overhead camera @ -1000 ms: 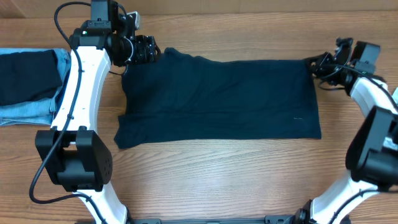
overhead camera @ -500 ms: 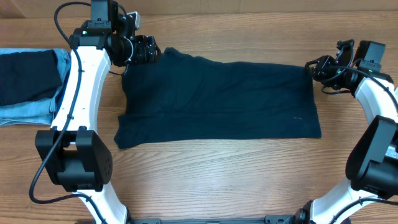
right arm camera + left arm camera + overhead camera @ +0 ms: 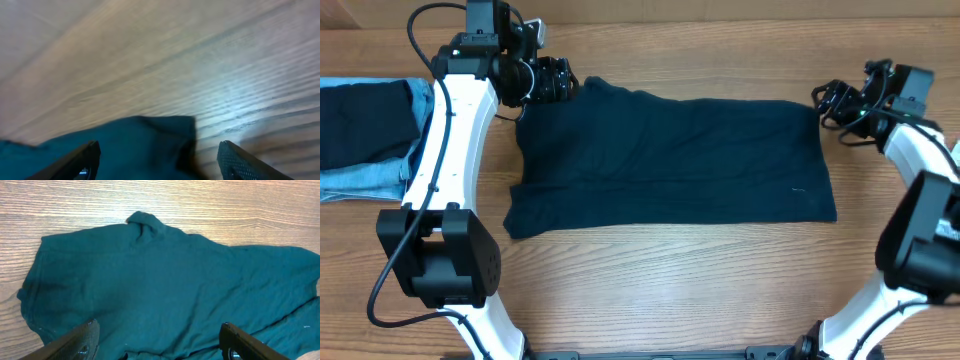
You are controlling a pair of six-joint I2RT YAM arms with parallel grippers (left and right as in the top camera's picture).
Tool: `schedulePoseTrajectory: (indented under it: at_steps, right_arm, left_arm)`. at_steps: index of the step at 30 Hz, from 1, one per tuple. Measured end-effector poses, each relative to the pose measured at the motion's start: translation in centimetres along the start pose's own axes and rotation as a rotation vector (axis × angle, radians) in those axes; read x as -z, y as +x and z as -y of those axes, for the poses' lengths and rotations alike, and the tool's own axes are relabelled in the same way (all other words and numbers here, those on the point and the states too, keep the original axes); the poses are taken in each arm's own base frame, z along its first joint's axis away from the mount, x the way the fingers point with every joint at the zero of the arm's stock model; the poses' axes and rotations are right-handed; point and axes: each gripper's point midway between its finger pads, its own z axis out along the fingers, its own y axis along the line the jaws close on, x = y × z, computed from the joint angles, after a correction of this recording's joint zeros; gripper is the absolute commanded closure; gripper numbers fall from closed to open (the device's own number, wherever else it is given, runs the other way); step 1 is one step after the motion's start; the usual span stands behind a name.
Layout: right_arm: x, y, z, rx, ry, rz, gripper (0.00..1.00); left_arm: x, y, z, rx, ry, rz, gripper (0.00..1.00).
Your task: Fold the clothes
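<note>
The dark navy shirt's far corner (image 3: 183, 126) is between my right gripper's open fingers, so this gripper should keep moving inward over the cloth edge (image 3: 158, 137) and close there.
A dark navy shirt (image 3: 670, 160) lies flat on the wooden table as a wide rectangle, with a small bump of cloth at its far left corner. My left gripper (image 3: 570, 84) hovers open over that far left corner. In the left wrist view the shirt (image 3: 165, 275) fills the space between the spread fingers of the left gripper (image 3: 159, 329), and nothing is gripped. My right gripper (image 3: 824, 103) stands open at the shirt's far right corner. In the right wrist view that corner (image 3: 150, 145) lies loose between the fingers of the right gripper (image 3: 157, 150).
At the table's left edge a folded dark navy piece (image 3: 360, 120) rests on light blue denim (image 3: 370, 180). Bare wood (image 3: 670, 290) runs along the front between the two arm bases.
My right gripper has opened and let go of the shirt's far right corner, which now lies on the table. The left arm has not moved.
</note>
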Motion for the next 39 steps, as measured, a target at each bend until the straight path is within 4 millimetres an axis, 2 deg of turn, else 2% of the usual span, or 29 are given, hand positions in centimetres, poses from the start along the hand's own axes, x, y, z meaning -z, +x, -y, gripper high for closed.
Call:
schedulePoseTrajectory:
  at_steps: [3,5,12,17,21,26,30,35,39]
  right_arm:
    - [-2.2,1.6,1.6,-0.018,0.013,-0.035,0.21]
    - [-3.0,1.9,2.0,-0.020,0.013,-0.039,0.22]
    - [-3.4,1.4,1.6,-0.020,-0.010,-0.014,0.24]
    - [-4.3,1.9,0.5,-0.002,-0.027,-0.023,0.31]
    - [-5.1,2.4,-0.9,0.024,-0.046,-0.028,0.42]
    - [-5.3,2.4,-1.8,0.042,-0.062,-0.023,0.73]
    - [-5.3,2.2,-1.7,0.041,-0.061,-0.016,0.86]
    - [-5.1,2.6,-1.6,0.022,-0.084,-0.040,0.89]
    - [-3.9,2.6,-1.9,0.003,-0.106,-0.060,0.91]
  left_arm:
    - [0.0,0.0,0.0,0.000,0.000,0.000,0.20]
    - [0.0,0.0,0.0,0.000,0.000,0.000,0.21]
    - [0.0,0.0,0.0,-0.003,0.000,-0.001,0.21]
    - [0.0,0.1,0.0,-0.002,-0.001,-0.005,0.21]
    - [0.0,0.2,0.0,-0.001,-0.001,-0.007,0.21]
    - [0.0,0.2,0.0,-0.001,-0.001,-0.007,0.21]
    - [0.0,0.3,0.0,-0.001,-0.002,-0.013,0.21]
    - [0.0,0.7,-0.1,-0.024,-0.004,-0.029,0.20]
    - [0.0,0.8,-0.2,-0.033,-0.007,-0.031,0.20]
